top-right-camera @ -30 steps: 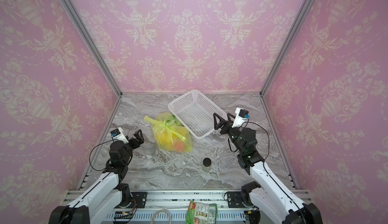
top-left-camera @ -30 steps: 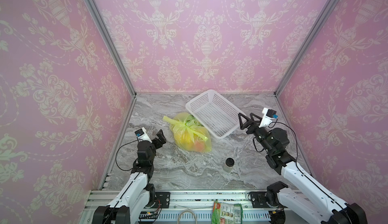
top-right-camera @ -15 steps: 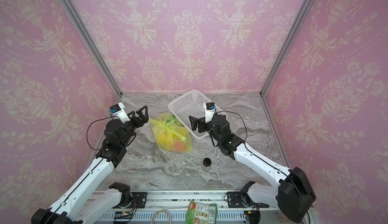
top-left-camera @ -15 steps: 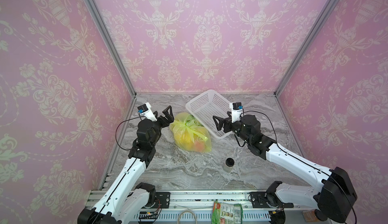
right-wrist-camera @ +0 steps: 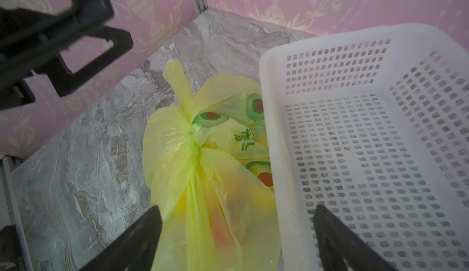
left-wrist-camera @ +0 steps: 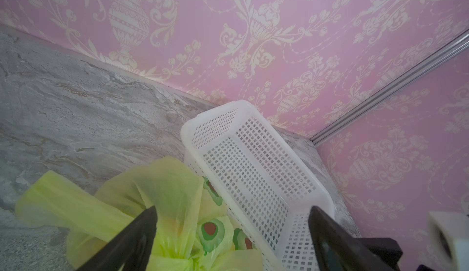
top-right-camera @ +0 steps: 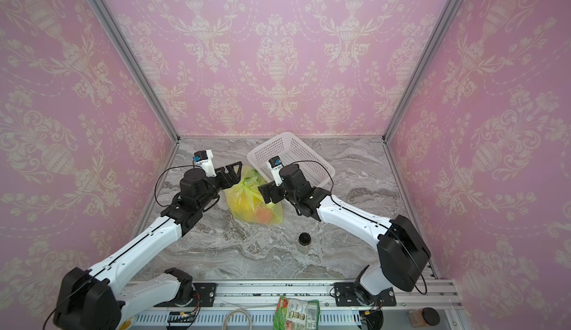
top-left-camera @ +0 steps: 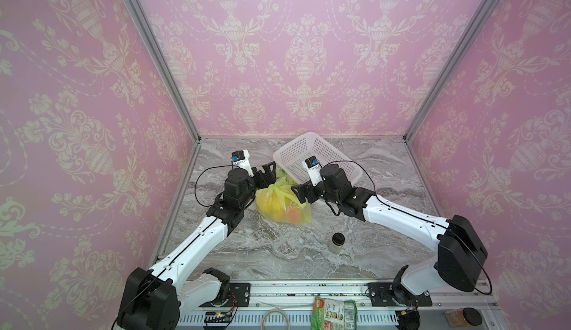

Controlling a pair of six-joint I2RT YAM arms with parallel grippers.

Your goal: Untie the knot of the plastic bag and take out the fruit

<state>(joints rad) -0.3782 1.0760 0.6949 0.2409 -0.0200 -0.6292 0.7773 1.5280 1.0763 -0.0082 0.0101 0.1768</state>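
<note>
The strip end is next to my left gripper, which hovers past the knot, so my left gripper should move back while my right gripper pinches the knot's side facing the basket.
The yellow-green plastic bag lies on the marble floor against the near-left side of the basket. Its knot is tied, with one strip end sticking out toward the left. Fruit shows through the film as a yellow mass and an orange round. My left gripper hovers open over the bag's far-left end. My right gripper hovers open at the bag's right side, its jaws spanning bag and basket rim. Neither holds anything.
A white perforated basket stands at the back, touching the bag. A small dark-lidded jar stands in front of the bag. A green snack packet lies on the front rail.
Both arms have swung in from the left and right to the bag. The two grippers now flank the knot. The bag, basket and jar have not moved.
</note>
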